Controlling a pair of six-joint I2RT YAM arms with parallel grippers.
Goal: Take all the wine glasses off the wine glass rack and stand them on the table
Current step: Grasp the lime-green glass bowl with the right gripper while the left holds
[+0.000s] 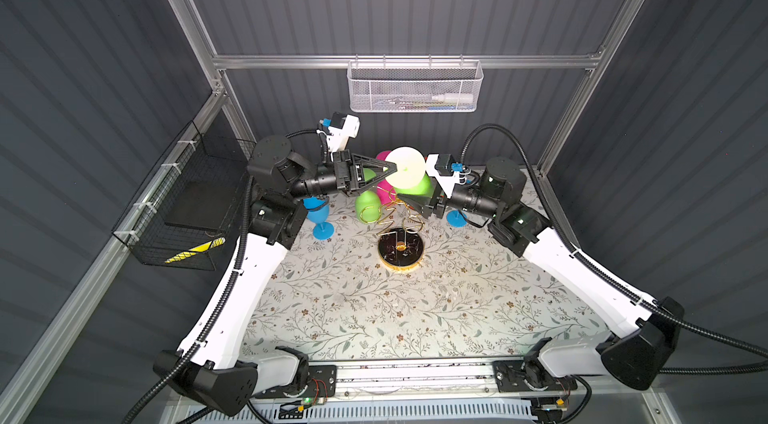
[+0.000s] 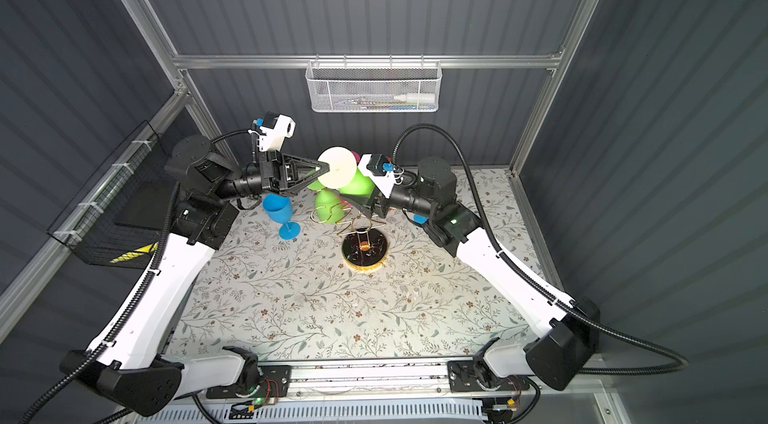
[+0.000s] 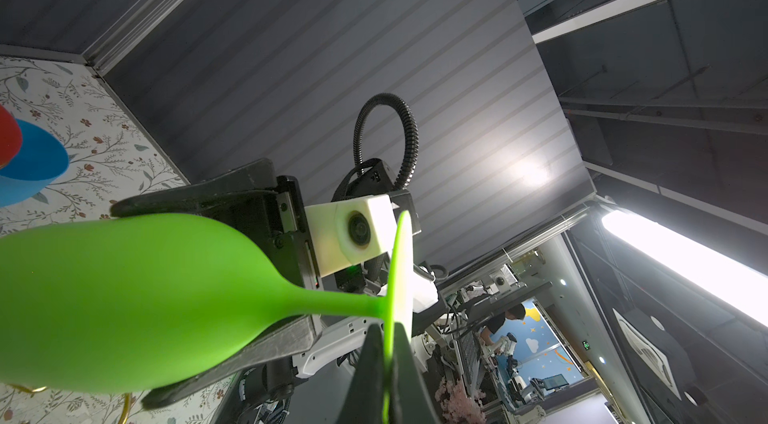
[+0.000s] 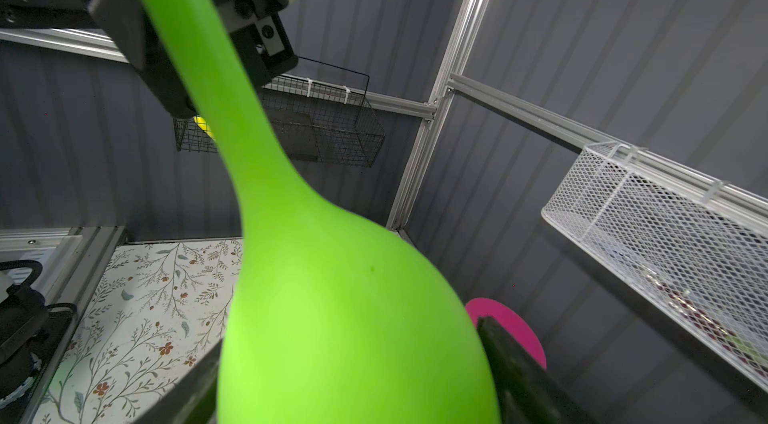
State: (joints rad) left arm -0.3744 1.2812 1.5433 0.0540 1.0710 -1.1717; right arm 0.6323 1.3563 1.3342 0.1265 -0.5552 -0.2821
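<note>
The green wine glass's foot (image 1: 406,168) points up, so the robot's right gripper should hold the wine glass's bowl (image 2: 359,185) while the left gripper opens, grips the wine glass's foot again and tilts the wine glass level.
A green wine glass (image 1: 417,187) lies tilted above the gold wire wine glass rack (image 1: 400,249), its pale round foot (image 1: 405,166) facing up. My left gripper (image 3: 386,359) is shut on the rim of that foot; in both top views it reaches in from the left (image 2: 326,169). My right gripper (image 4: 353,380) comes from the right with one finger (image 4: 511,359) on each side of the bowl, pressed against it. A second green glass (image 1: 368,204) sits in a gold ring loop of the rack. The held glass no longer touches a loop.
A pink glass (image 1: 382,156) shows behind the held one. Two blue glasses (image 1: 318,214) (image 1: 456,218) stand on the floral table, one under each wrist. A white mesh basket (image 1: 413,87) hangs on the back wall, a black wire basket (image 1: 187,210) on the left wall.
</note>
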